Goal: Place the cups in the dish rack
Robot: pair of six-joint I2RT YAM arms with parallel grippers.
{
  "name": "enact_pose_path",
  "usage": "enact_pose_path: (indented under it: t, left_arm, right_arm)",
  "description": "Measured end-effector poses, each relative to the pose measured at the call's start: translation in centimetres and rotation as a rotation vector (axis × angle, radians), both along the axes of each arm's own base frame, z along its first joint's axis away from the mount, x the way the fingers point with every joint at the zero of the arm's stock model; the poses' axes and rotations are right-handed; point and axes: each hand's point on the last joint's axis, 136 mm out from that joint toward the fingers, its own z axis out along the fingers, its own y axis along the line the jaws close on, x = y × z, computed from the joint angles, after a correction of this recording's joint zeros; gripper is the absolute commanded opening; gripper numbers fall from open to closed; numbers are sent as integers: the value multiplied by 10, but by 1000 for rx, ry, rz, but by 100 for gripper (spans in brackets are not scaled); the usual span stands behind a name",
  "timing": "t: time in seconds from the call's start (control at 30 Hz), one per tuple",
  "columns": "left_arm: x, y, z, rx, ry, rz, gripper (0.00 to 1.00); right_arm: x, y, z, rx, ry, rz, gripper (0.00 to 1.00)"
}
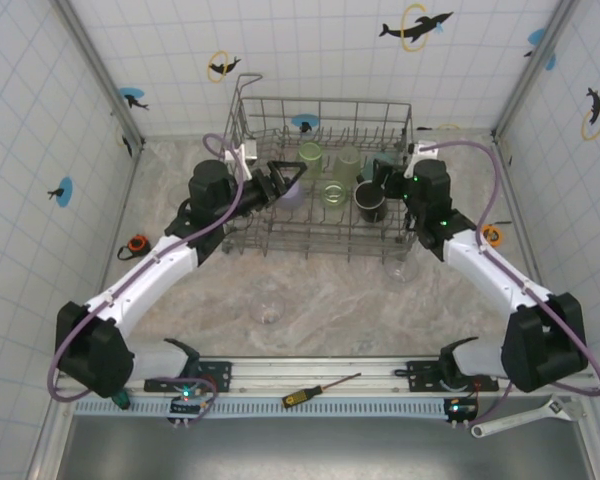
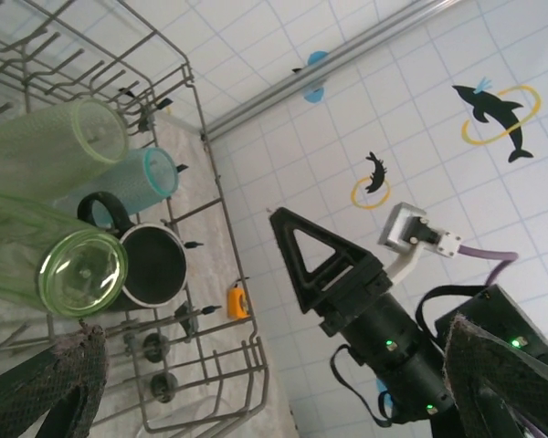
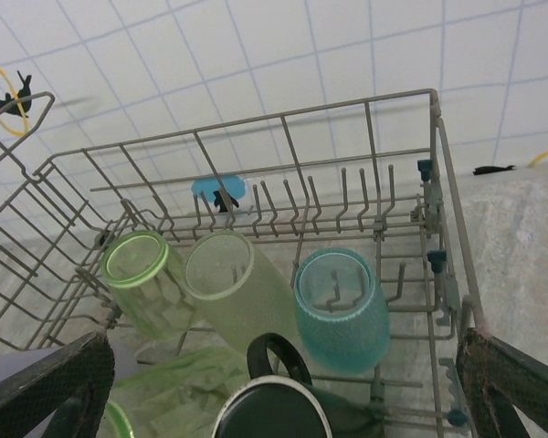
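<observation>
My left gripper keeps moving, open, toward the rim (image 1: pixel 251 302) of the clear cup (image 1: pixel 266 307) near the screwdriver, which stands free of the rack, and closes there.
The grey wire dish rack (image 1: pixel 330 103) stands at the back of the table. Lying in it are pale green cups (image 1: pixel 310 155) (image 1: pixel 334 193), a lavender cup (image 1: pixel 293 196) and a black mug (image 1: pixel 371 204). My left gripper (image 1: pixel 286 178) hovers open over the rack's left side, just above the lavender cup, with nothing between its fingers (image 2: pixel 50 383). My right gripper (image 1: pixel 384 174) is open over the black mug (image 3: pixel 274 411), beside the teal cup (image 3: pixel 342 306) and the green cups (image 3: pixel 233 283). Two clear cups (image 1: pixel 267 304) (image 1: pixel 400 266) stand on the table in front of the rack.
A screwdriver (image 1: pixel 320 389) lies on the front rail and a wrench (image 1: pixel 525 418) at the front right. Small orange objects sit at the left (image 1: pixel 135 243) and right (image 1: pixel 492 235) walls. Tiled walls close in three sides.
</observation>
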Motion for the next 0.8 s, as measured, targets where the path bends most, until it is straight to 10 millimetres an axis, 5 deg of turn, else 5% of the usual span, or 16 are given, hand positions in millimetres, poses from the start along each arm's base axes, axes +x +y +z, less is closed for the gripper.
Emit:
enact_pose_path:
  t: [0.17, 0.37, 0.8]
  left_arm:
    - [-5, 14, -4, 66, 1, 54, 97]
    - [-16, 32, -5, 130, -16, 109, 98]
    - [-46, 73, -82, 390, 142, 182, 98]
  right_arm:
    - [-16, -10, 14, 18, 3, -18, 100]
    - [-31, -23, 4, 7, 70, -41, 100]
    - [-66, -40, -22, 15, 184, -45, 100]
